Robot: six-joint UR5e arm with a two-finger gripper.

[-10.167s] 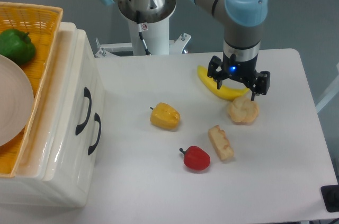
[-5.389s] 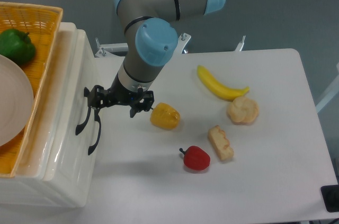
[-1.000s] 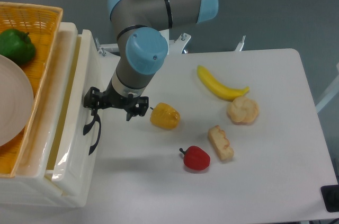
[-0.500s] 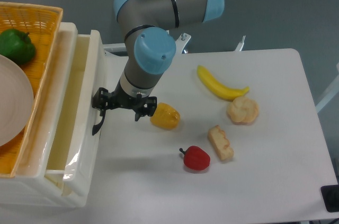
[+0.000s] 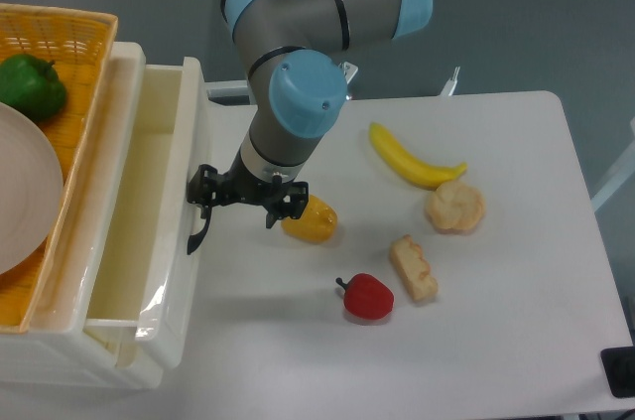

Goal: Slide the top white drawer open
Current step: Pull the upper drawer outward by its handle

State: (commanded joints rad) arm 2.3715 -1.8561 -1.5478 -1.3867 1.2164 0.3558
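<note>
I expect the top white drawer to slide farther straight out, still empty, when I pull, because the cream interior runs back under the cabinet edge.
The top white drawer stands pulled well out of the cabinet to the right, and its cream interior shows bare. Its black curved handle is on the front panel. My gripper hangs right in front of that panel with its jaws spread wide. The left finger sits at the handle, seemingly hooked behind it. The right finger is just beside a yellow pepper. The lower drawer is mostly hidden under the open one.
On the table lie a yellow pepper, a red pepper, a banana, a bread roll and a bread slice. An orange wicker basket on the cabinet holds a green pepper and a plate.
The drawer has slid further out to the right, and the gripper has moved right with its handle, closer to the yellow pepper.
</note>
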